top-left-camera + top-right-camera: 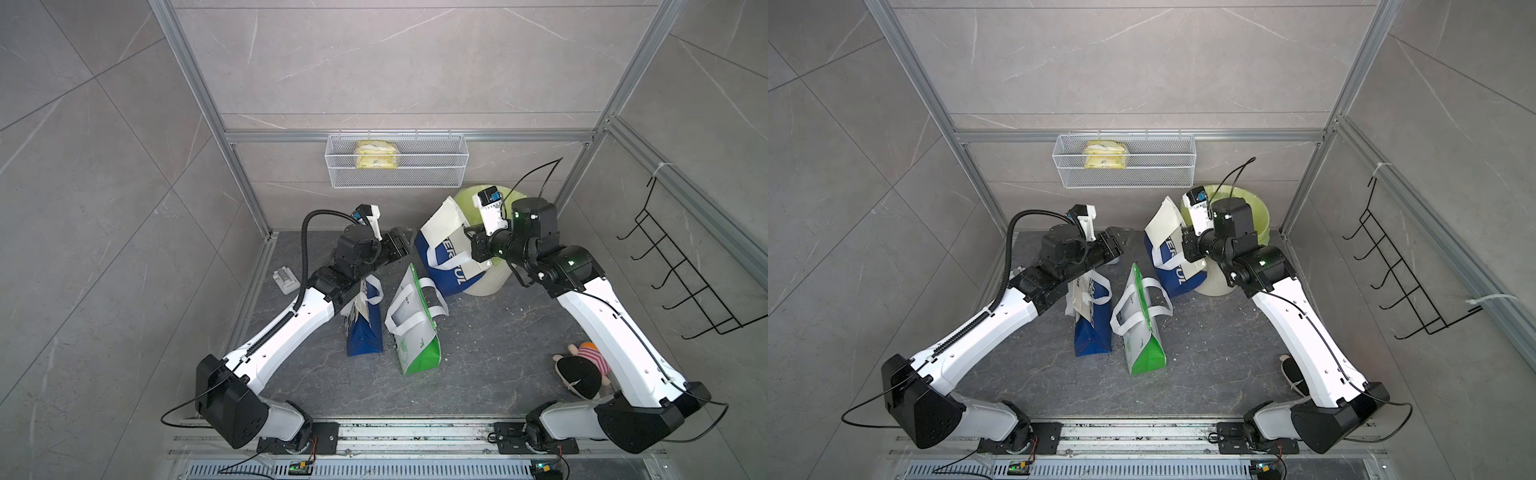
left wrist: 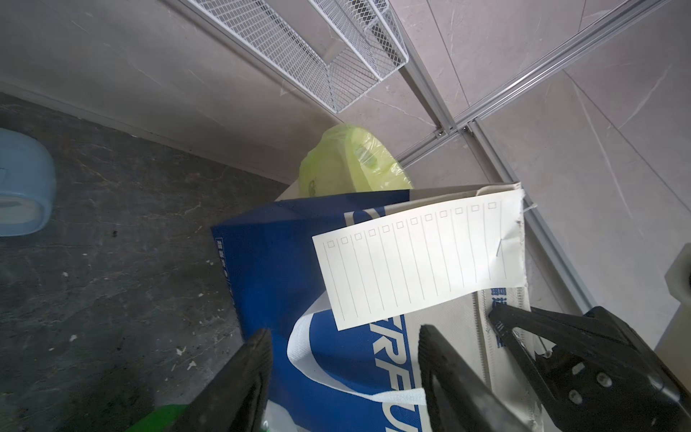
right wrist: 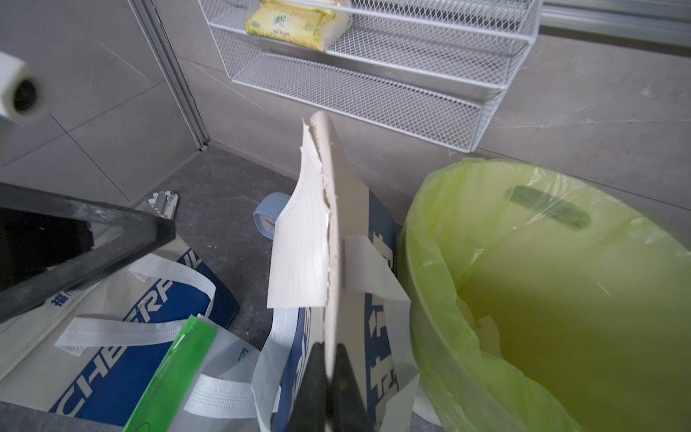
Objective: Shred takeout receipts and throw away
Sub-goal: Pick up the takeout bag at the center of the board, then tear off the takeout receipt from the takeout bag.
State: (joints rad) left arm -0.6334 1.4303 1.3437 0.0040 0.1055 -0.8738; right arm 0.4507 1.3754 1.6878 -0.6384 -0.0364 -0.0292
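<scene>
I keep moving my open left gripper in until its fingers straddle that end [image 2: 335,284], then close it, because the receipt's loose end [image 3: 295,289] stands off the side of the bag.
A takeout receipt [image 2: 418,258], a white slip with faint ruled lines, hangs from the top rim of a blue-and-white bag [image 2: 284,269]. Both top views show the receipt [image 1: 440,226] [image 1: 1163,224] raised beside the bin. My right gripper [image 3: 329,348] is shut on the bag's rim, just below the receipt [image 3: 299,254]. My left gripper [image 2: 344,336] is open in front of the bag's face, a short way from the slip, with nothing between its fingers. In a top view the left gripper [image 1: 401,243] faces the right gripper [image 1: 473,241] across the bag [image 1: 444,274].
A bin with a yellow-green liner [image 3: 561,280] [image 1: 490,278] stands right behind the held bag. A second blue-and-white bag [image 1: 365,328] and a green-and-white bag [image 1: 415,332] lie mid-floor. A small blue object [image 3: 267,217], a wire basket [image 1: 397,162], a doll [image 1: 582,370] and a wall rack [image 1: 685,270] surround them.
</scene>
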